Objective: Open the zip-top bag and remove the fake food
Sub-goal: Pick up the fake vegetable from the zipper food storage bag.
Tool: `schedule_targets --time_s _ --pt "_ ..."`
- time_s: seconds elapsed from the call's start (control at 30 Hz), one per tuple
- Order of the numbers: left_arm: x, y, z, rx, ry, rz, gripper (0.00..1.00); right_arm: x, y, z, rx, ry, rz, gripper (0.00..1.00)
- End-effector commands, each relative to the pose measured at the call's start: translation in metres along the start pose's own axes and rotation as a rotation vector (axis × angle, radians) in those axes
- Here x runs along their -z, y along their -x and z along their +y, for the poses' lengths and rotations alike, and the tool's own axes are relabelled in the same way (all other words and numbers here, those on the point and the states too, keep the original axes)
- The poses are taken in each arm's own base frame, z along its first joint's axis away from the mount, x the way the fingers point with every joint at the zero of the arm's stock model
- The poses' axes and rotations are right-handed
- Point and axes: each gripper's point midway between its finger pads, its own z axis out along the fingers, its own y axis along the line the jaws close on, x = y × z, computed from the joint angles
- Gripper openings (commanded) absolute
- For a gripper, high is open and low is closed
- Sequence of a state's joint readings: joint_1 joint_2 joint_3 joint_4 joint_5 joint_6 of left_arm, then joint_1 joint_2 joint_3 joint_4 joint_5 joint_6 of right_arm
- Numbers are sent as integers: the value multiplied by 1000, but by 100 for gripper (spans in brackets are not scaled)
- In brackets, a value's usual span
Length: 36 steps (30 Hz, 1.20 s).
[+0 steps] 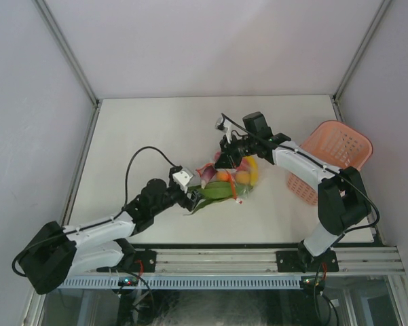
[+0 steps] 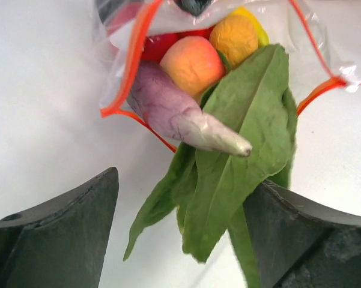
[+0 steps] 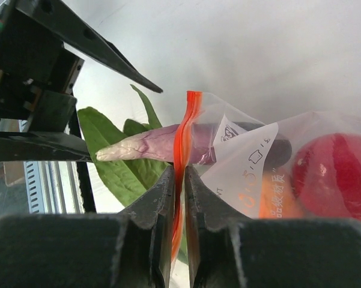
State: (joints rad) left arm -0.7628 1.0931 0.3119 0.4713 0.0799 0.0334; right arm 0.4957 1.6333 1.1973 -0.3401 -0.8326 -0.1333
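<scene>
The green leafy vegetable (image 2: 252, 129) pokes out of the bag's opening toward my left gripper's open fingers, so I should go closer next until they close on its leaves (image 2: 209, 216).
The zip-top bag (image 1: 239, 178) lies mid-table with its mouth open toward my left arm. My right gripper (image 3: 179, 180) is shut on the bag's red-orange zipper strip (image 3: 191, 120), beside the white label (image 3: 246, 162). A long green leafy vegetable (image 2: 240, 144) and a pale purple pointed piece (image 2: 174, 114) stick out of the mouth; orange fruits (image 2: 192, 63) and a red one (image 2: 159, 45) are inside the bag. My left gripper (image 2: 180, 240) stands open, its fingers (image 2: 60, 234) on either side of the leaf tips, not clamping them. In the top view the left gripper (image 1: 193, 197) sits at the bag's near-left end.
A pink lattice basket (image 1: 332, 159) stands upright at the right edge of the table, behind my right arm. The white walls enclose the table on three sides. The metal rail (image 1: 258, 261) runs along the near edge.
</scene>
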Motion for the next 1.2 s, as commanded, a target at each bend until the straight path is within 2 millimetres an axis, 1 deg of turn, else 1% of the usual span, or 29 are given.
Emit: schedule_targets --time_s 0.0,0.13,0.23,0.33,0.5,0.67,0.73,0.83,0.9,1.03,1.07,1.1,1.17 --pt "11 6 2 64 30 -29 85 -3 7 5 31 20 -23 10" --pt "13 1 -5 99 -2 -7 83 -3 7 4 31 20 -23 10" --pt "9 -4 -10 106 -30 24 80 -3 7 5 32 19 -24 10" --pt "5 -10 -15 102 -61 58 80 -2 7 5 34 19 -25 10" --pt "-1 -12 -28 63 -149 74 83 -2 8 5 34 22 -26 10" --pt "-12 -17 -38 24 -226 80 86 -2 7 5 32 23 -25 10" --pt "-19 -19 -39 22 -235 87 85 -2 7 6 33 25 -25 10" --pt "-28 -21 -43 31 -262 100 81 -2 8 6 35 28 -26 10" --pt "-34 -24 -46 49 -274 112 75 -3 6 6 31 28 -23 10" --pt "-42 -26 -48 68 -286 130 53 -4 5 5 27 28 -20 10" --pt "-42 -25 -48 72 -287 129 45 -4 5 4 26 26 -19 10" --pt "-41 -25 -48 75 -288 131 34 -4 4 4 24 26 -17 10" --pt "-37 -26 -49 78 -290 142 18 -5 4 5 26 27 -17 10"
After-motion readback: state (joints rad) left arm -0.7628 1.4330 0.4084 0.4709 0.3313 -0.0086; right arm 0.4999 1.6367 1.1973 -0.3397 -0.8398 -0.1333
